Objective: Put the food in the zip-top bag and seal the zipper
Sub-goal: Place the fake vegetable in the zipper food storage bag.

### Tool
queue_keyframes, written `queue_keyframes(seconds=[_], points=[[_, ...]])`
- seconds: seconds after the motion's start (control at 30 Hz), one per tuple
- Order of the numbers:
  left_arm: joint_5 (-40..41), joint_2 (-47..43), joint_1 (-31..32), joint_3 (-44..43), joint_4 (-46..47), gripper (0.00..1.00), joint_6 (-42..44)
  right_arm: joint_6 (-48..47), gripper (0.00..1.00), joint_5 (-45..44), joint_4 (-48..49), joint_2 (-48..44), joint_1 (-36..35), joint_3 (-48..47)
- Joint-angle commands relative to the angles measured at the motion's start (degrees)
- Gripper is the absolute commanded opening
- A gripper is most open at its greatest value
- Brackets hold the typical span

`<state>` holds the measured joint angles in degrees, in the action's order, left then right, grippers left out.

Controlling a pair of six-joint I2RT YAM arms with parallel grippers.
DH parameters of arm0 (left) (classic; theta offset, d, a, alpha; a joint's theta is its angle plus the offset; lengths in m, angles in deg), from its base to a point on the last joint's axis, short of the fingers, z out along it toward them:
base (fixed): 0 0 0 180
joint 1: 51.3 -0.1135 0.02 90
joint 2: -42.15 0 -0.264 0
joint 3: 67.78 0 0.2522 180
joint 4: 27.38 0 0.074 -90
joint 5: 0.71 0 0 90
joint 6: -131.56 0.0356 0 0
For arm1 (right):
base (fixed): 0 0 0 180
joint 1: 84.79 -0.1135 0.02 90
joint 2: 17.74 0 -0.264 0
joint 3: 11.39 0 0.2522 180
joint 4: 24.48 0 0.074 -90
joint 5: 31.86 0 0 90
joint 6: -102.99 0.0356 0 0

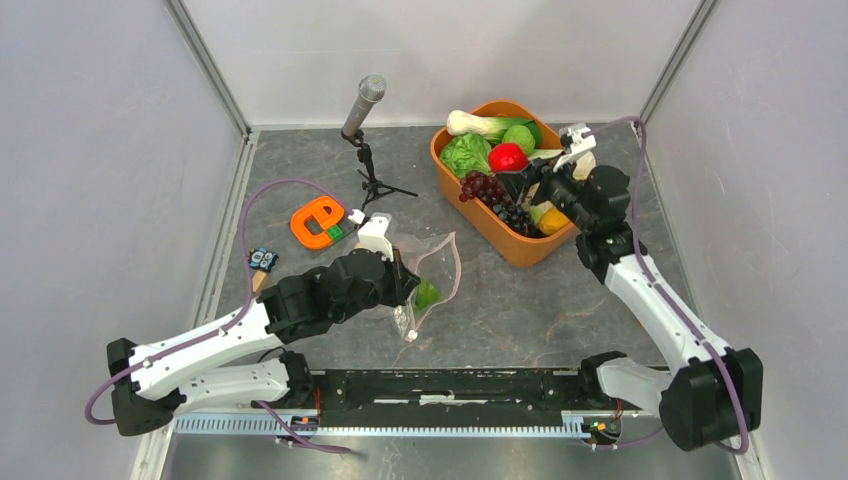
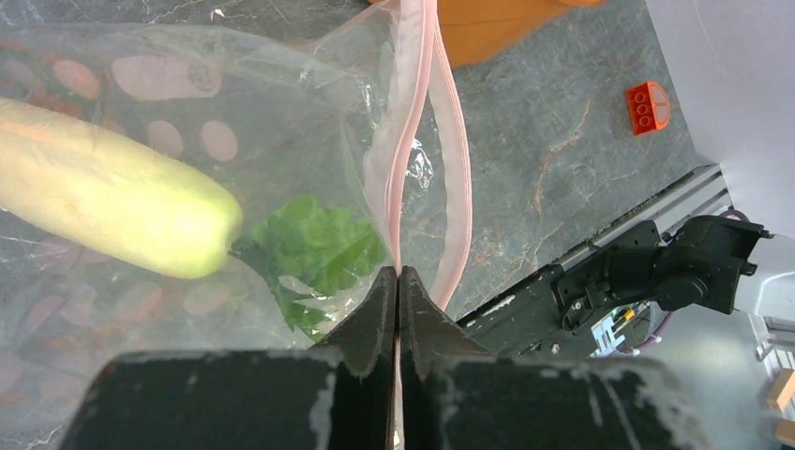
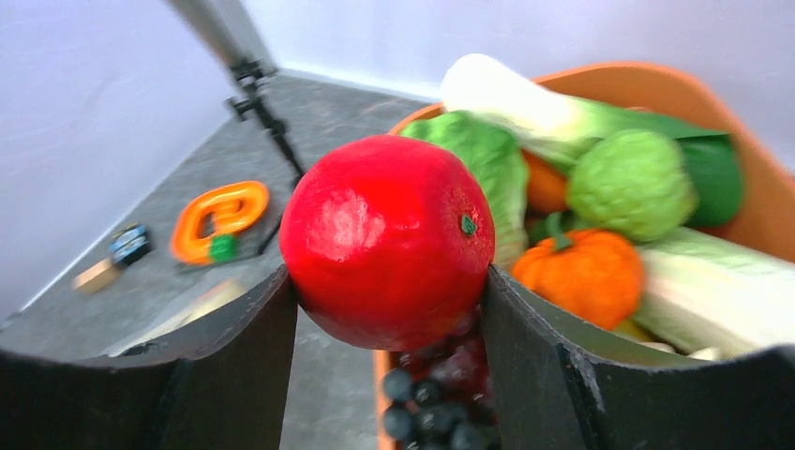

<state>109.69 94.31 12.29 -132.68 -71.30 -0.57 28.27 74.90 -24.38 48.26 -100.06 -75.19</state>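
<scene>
The bag's opening (image 1: pixel 441 272) faces the red fruit, and the way between them is clear. My right gripper should continue to carry the red fruit until it is inside the bag (image 1: pixel 426 293).
The clear zip-top bag (image 1: pixel 440 262) lies at the table's middle, mouth open. My left gripper (image 1: pixel 405 285) is shut on one side of its pinkish zipper (image 2: pixel 412 141), the strip pinched between the jaws (image 2: pixel 398 272). Inside the bag lies a pale long vegetable (image 2: pixel 103 202) with green leaves (image 2: pixel 314 248). My right gripper (image 1: pixel 515 165) hovers over the orange tub (image 1: pixel 520 250), shut on a round red fruit (image 3: pixel 384 234) that fills the gap between its jaws (image 3: pixel 389 277). More food stays in the tub: purple grapes (image 1: pixel 485 187), a lettuce (image 1: pixel 465 153), an orange pumpkin (image 3: pixel 581 272).
A microphone on a small tripod (image 1: pixel 365 100) stands at the back, left of the tub. An orange toy block (image 1: pixel 318 221) and a small blue-and-wood piece (image 1: pixel 263 260) lie left of the bag. Grey walls close in the table on three sides.
</scene>
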Motion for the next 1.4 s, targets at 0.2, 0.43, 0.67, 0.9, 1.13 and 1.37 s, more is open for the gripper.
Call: queue_keyframes(seconds=[0.2,0.43,0.67,0.9,1.13,1.37], points=[[0.6,-1.0,-0.2,-0.2,2.2,0.02,0.5,6.2,0.53,20.9,10.3,-12.1,-3.2,11.7],[1.0,-0.9,-0.2,-0.5,2.6,0.02,0.8,2.4,0.53,28.9,7.3,-15.1,-9.5,16.1],[1.2,-1.5,-0.1,-0.5,3.2,0.02,1.3,-1.1,0.54,29.9,3.9,-15.3,-14.7,19.6],[-0.1,-1.4,-0.2,-0.1,4.0,0.02,1.7,-4.9,0.54,27.1,-0.2,-11.2,-19.0,17.8],[-3.4,-1.3,-0.2,0.2,6.5,0.02,2.6,-5.6,0.53,15.0,-0.6,-8.0,-24.9,15.5],[-5.5,-1.1,-0.1,-1.9,6.9,0.02,2.9,-10.0,0.65,-0.2,-3.3,-3.9,-32.2,10.9]])
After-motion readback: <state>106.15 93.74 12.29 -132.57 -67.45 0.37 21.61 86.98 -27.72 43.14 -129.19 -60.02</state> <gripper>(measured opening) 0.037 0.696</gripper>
